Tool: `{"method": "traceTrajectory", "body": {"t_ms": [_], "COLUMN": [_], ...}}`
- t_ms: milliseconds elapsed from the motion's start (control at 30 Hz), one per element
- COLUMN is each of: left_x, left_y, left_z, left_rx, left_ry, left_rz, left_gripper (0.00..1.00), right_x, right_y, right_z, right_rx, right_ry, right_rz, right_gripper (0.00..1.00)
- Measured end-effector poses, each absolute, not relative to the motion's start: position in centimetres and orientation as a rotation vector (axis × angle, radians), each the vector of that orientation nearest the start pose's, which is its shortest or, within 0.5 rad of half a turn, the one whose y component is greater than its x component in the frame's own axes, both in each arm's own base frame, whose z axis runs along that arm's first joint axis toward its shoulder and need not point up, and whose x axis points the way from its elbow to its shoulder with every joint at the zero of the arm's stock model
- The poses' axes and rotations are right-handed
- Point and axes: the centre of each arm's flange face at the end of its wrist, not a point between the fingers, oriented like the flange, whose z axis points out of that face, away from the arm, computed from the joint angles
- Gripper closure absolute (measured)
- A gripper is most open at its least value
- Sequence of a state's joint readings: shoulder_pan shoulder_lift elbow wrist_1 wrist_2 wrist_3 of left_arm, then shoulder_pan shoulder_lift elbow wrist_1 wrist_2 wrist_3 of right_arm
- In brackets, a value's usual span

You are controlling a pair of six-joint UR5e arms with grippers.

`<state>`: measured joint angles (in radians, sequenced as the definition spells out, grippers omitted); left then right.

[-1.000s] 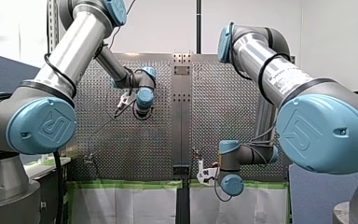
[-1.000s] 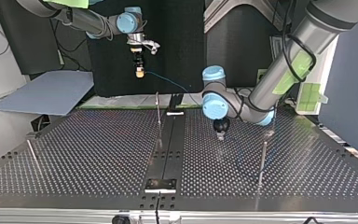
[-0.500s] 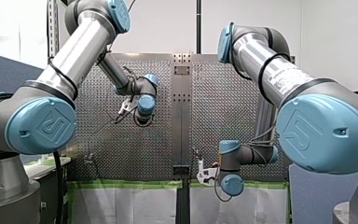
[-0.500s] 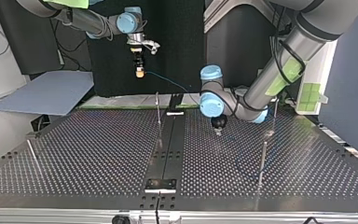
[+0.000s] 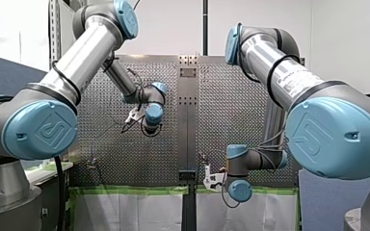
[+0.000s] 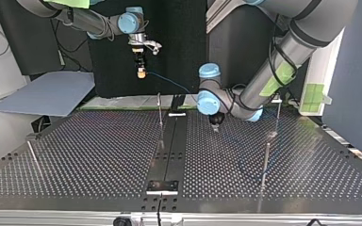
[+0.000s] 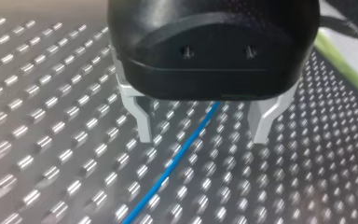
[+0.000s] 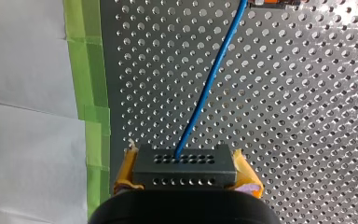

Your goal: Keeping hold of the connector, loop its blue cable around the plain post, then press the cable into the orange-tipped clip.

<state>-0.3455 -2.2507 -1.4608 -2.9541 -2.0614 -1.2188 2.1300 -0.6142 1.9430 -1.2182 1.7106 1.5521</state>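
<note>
The blue cable [image 8: 209,83] is running in a smooth line out of the connector [image 8: 180,149], so I expect it to bend in a wide arc and stay attached as I carry it.
In the right wrist view my right gripper [image 8: 184,184] has yellow pads and is shut on a dark grey connector [image 8: 184,165]. The blue cable [image 8: 212,79] runs from it over the perforated table to an orange-tipped piece [image 8: 272,3]. The top view shows this gripper [image 6: 141,72] held high beyond the table's far edge, with the cable [image 6: 169,81] sloping down from it. My left gripper [image 7: 203,123] hangs low over the table with its metal fingers [image 7: 142,121] open. The cable [image 7: 177,161] passes under the gap between them, apart from both. In the top view the left gripper [image 6: 215,126] is right of the middle rail.
Thin upright posts stand on the table in the top view: one by the rail's far end [image 6: 159,107], one at the right [image 6: 266,157], one behind it [image 6: 278,113], one leaning at the left [image 6: 32,155]. A dark rail [image 6: 169,141] runs down the middle. A grey board [image 6: 47,96] lies at the far left.
My left arm has carried its open gripper toward the top view's left and farther back, nearer the middle rail. My right arm has stayed still with the connector.
</note>
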Motion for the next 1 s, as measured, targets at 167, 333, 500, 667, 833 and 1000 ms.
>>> {"method": "traceTrajectory", "body": {"t_ms": [167, 333, 500, 667, 833, 1000], "left_x": [57.0, 56.4, 56.2, 56.2, 55.9, 55.8], "left_y": [-30.9, -31.6, -32.1, -32.9, -33.7, -34.1], "left_z": [12.6, 10.2, 9.3, 7.2, 5.4, 4.6], "left_rx": [0.393, 0.424, 0.434, 0.458, 0.462, 0.473], "left_ry": [1.937, 1.963, 1.963, 1.978, 1.976, 1.981], "left_rz": [0.473, 0.475, 0.473, 0.469, 0.452, 0.422], "left_gripper": [0.0, 0.0, 0.0, 0.0, 0.0, 0.0], "right_x": [38.1, 38.2, 38.2, 38.2, 38.3, 38.3], "right_y": [-38.4, -38.5, -38.4, -38.4, -38.3, -38.4], "right_z": [-8.3, -8.3, -8.3, -8.3, -8.3, -8.3], "right_rx": [1.617, 1.618, 1.618, 1.62, 1.621, 1.62], "right_ry": [-1.012, -1.011, -1.011, -1.011, -1.01, -1.009], "right_rz": [1.418, 1.417, 1.417, 1.417, 1.418, 1.419], "right_gripper": [1.0, 1.0, 1.0, 1.0, 1.0, 1.0]}}
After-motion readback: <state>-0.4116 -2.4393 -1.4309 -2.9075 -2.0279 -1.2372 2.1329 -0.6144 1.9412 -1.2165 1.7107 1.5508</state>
